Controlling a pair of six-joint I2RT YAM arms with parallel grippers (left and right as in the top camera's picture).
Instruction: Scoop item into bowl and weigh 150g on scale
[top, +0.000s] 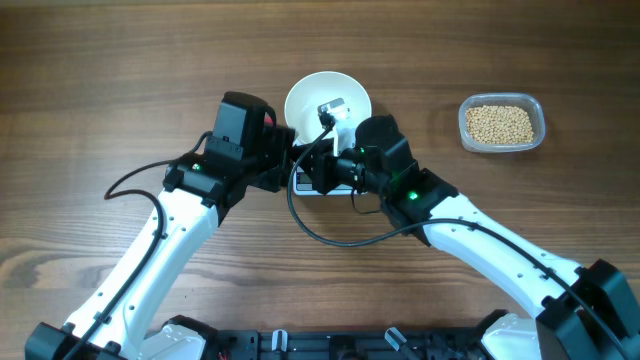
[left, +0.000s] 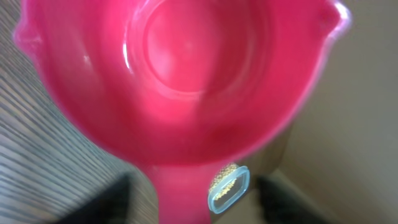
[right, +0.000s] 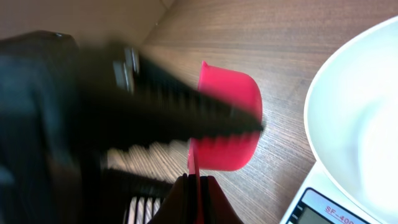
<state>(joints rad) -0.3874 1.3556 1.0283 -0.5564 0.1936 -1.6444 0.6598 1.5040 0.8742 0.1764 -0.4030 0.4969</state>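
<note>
The robot's left gripper has its open fingers around the scoop's handle (left: 181, 198), so it should back out of the way before the right gripper carries the scoop to the beans (top: 501, 125).
A red scoop (right: 227, 118) hangs over the table just left of the white bowl (right: 354, 124). My right gripper (right: 198, 186) is shut on the scoop's thin handle. In the left wrist view the scoop's empty cup (left: 186, 62) fills the frame, and my left gripper (left: 196, 202) stands open, its dark fingers (left: 106, 199) off the handle on both sides. The bowl (top: 305, 95) looks empty and rests on the scale (right: 311, 208), which both grippers mostly hide from overhead. The beans (top: 500, 122) lie in a clear container far to the right.
The clear plastic container (top: 467, 128) sits on the wooden table right of the bowl and also shows in the left wrist view as the container (left: 230, 193). Both arms meet in front of the bowl, with cables looping over them.
</note>
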